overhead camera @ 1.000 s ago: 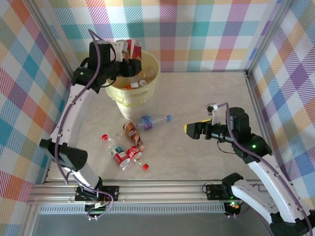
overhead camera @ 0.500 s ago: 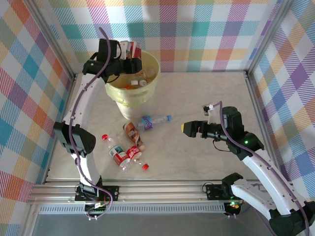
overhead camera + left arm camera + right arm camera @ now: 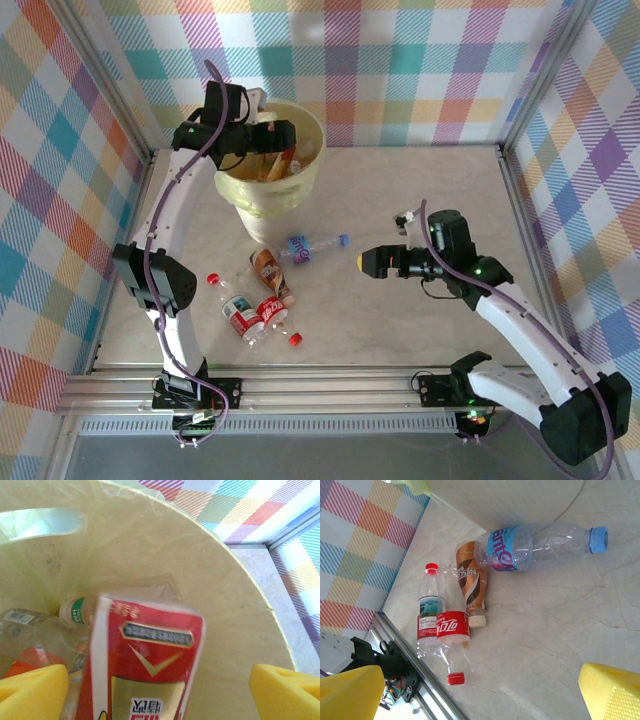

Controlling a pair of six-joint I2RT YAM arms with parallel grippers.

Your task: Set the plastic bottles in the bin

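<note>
The robot's right gripper should grip the cola bottle by its free neck (image 3: 289, 335) and hand it to the left gripper, because the cola bottle's middle (image 3: 271, 309) rests against the scenic-labelled and brown bottles.
My left gripper (image 3: 275, 137) hangs over the bin (image 3: 262, 205), jaws wide apart. A red carton (image 3: 145, 665) sits loose between the yellow fingertips (image 3: 35, 685), touching neither, inside the bin's pale-yellow wall (image 3: 240, 605). Bottles lie at the bin's bottom, one green-capped (image 3: 75, 611). On the table lie a blue-labelled bottle (image 3: 520, 542), a brown one (image 3: 472, 587), a red cola one (image 3: 452, 627) and a scenic-labelled one (image 3: 427, 617). My right gripper (image 3: 368, 262) hovers open to their right, with nothing between its fingers (image 3: 610, 692).
The bin's base (image 3: 505, 500) stands just behind the blue-labelled bottle (image 3: 312, 245). A metal rail (image 3: 320, 385) runs along the near table edge, close to the cola bottle (image 3: 272, 312). Checked walls enclose the table; bare tabletop (image 3: 430, 190) spreads to the right.
My left gripper has opened over the bin and let go of the red carton. The right gripper has drifted left toward the bottles on the table.
</note>
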